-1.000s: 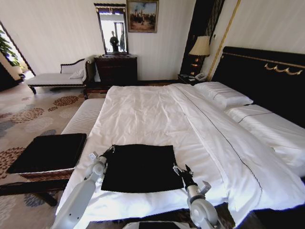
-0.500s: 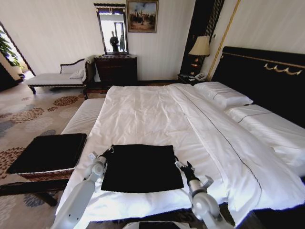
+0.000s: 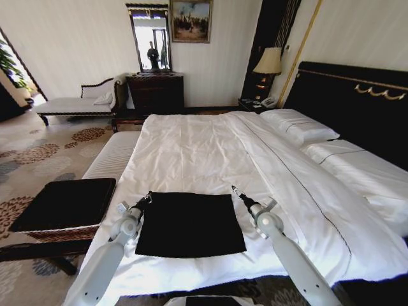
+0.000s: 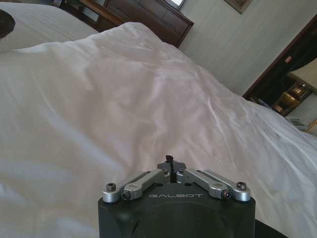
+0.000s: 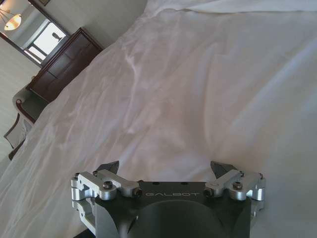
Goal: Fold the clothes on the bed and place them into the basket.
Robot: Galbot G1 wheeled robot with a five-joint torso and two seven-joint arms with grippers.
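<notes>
I expect the black clothes (image 3: 190, 223) to fold double into a narrow piece of cloth when I carry their far corners, because they lie thin with a curved near edge (image 3: 191, 256).
The clothes (image 3: 190, 223) lie as a flat black rectangle on the near part of the bed (image 3: 204, 150), with no lettering showing. My left gripper (image 3: 148, 197) rests at the rectangle's far left corner, and in the left wrist view its fingers (image 4: 170, 159) are shut together over white sheet. My right gripper (image 3: 235, 190) reaches to the far right corner of the clothes. It stands open (image 5: 164, 167) above the sheet (image 5: 198, 89), with nothing between its fingers. The basket (image 3: 58, 233), brown wicker with a flat black top, stands on a dark wooden-framed bench left of the bed.
The bench's pale striped top (image 3: 113, 156) runs along the bed's left side beyond the basket. Pillows (image 3: 298, 126) and the black headboard (image 3: 357, 105) are on the right. A chaise longue (image 3: 73, 103), a dark dresser (image 3: 156, 92) and a lamp (image 3: 268, 64) line the far wall.
My right gripper has moved from the middle of the clothes' right edge forward to the far right corner, arm stretching out. The left arm has risen slightly, and the clothes have stayed put.
</notes>
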